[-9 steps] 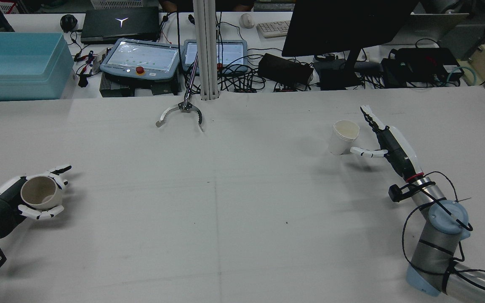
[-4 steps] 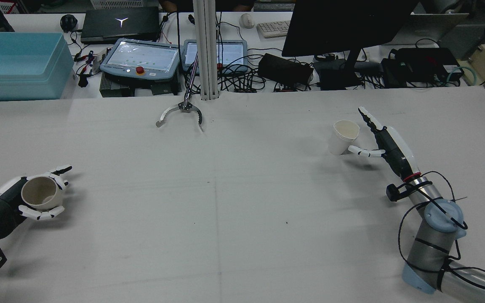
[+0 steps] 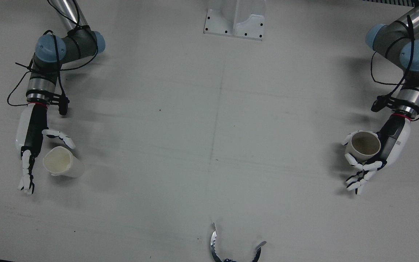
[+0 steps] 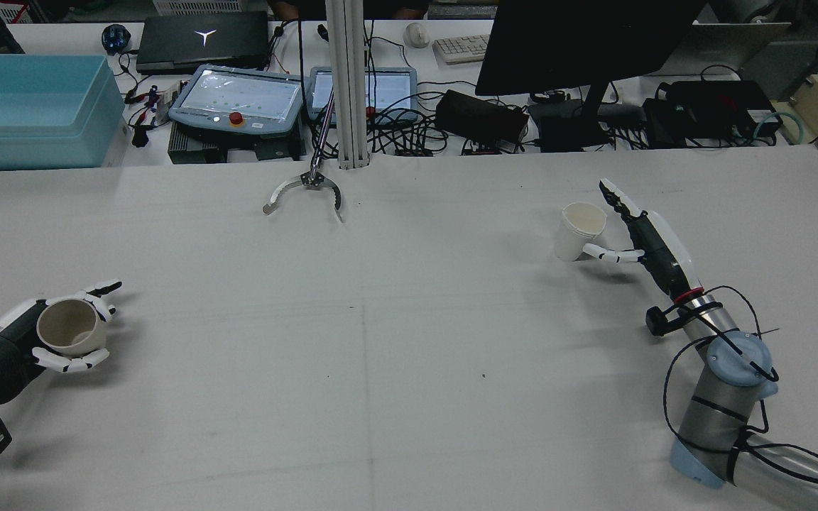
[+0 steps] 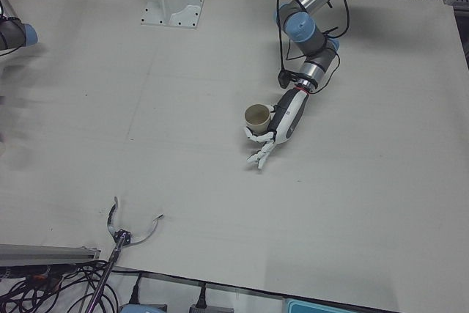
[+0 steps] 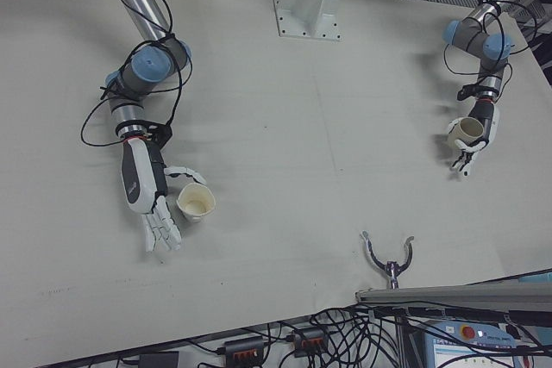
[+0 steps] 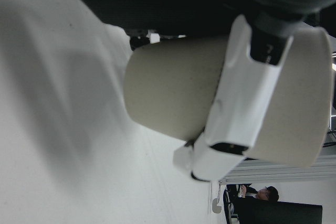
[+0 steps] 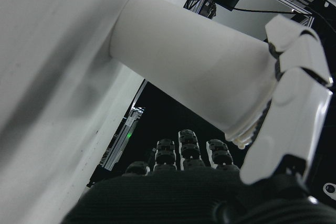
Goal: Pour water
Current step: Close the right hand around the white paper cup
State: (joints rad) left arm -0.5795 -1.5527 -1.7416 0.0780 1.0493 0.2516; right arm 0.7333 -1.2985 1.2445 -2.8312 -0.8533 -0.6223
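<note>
I expect the white cup (image 3: 65,163) to squash into an oval when I grip and lift it, since the thin rim (image 3: 71,158) already looks slightly out of round.
A beige cup (image 4: 68,326) stands upright in my left hand (image 4: 4,348), which is shut around its side at the table's left edge in the rear view. The left hand view shows a finger (image 7: 247,103) pressed across the beige cup (image 7: 173,93). A white cup (image 4: 576,231) stands on the table at the right. My right hand (image 4: 647,238) is open beside it, fingers straight, thumb touching its side. The right hand view shows the white cup (image 8: 189,72) against the thumb (image 8: 294,103). The front view shows both cups (image 3: 365,143) (image 3: 62,162).
A metal grabber claw (image 4: 306,191) lies at the table's far middle edge. Beyond it are tablets, cables, a monitor and a blue bin (image 4: 25,106). The mounting plate (image 3: 235,22) sits between the arms.
My right hand and arm have shifted slightly left, closer against the white cup. My left hand and the beige cup have hardly moved.
</note>
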